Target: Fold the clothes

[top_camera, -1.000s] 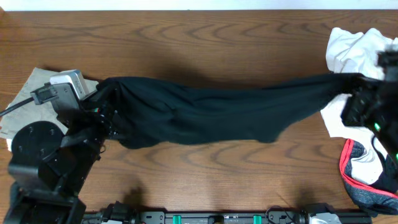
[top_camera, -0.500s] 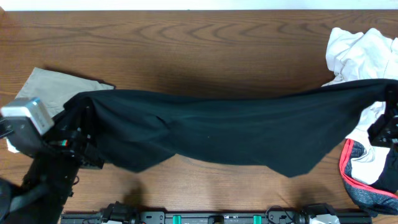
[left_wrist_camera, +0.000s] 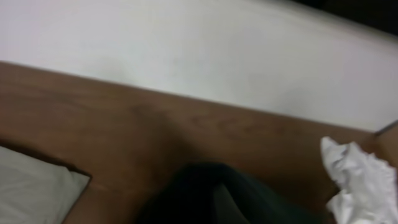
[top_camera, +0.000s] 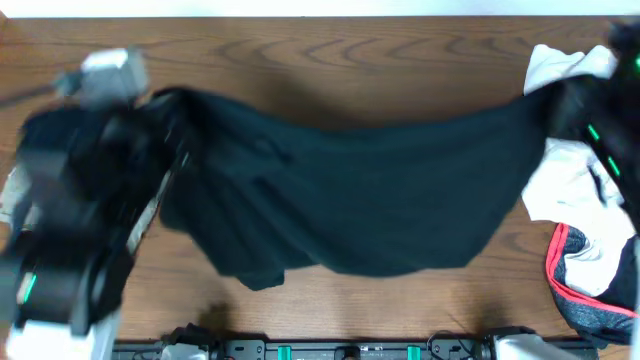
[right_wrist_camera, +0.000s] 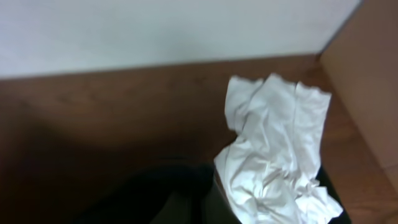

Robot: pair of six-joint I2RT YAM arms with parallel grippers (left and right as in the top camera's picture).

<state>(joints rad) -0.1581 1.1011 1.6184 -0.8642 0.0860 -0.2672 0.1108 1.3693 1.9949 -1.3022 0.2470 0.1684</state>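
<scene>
The black shirt's lower edge (top_camera: 370, 268) hangs loose below both grippers, so my left gripper and right gripper should move back toward the front (top_camera: 225, 215) and lay the shirt down flat.
The clothes in play are a black shirt (top_camera: 350, 200), stretched left to right over the middle of the wooden table (top_camera: 350, 50) with its lower edge sagging toward the front. My left gripper (top_camera: 168, 105) holds its left end and my right gripper (top_camera: 560, 100) its right end, both shut on the fabric. The arms are blurred by motion. In the left wrist view the black cloth (left_wrist_camera: 211, 196) bunches at the bottom and hides the fingers. The right wrist view shows the same dark cloth (right_wrist_camera: 155, 193) over its fingers.
A crumpled white garment (top_camera: 570, 75) lies at the far right, with a red and grey garment (top_camera: 590, 290) in front of it. A khaki garment (left_wrist_camera: 31, 186) lies at the left under my left arm. A brown panel (right_wrist_camera: 367, 81) stands beyond the table's right end.
Both arms swung quickly toward the back, holding the shirt between them. The shirt hangs wider and more spread than before.
</scene>
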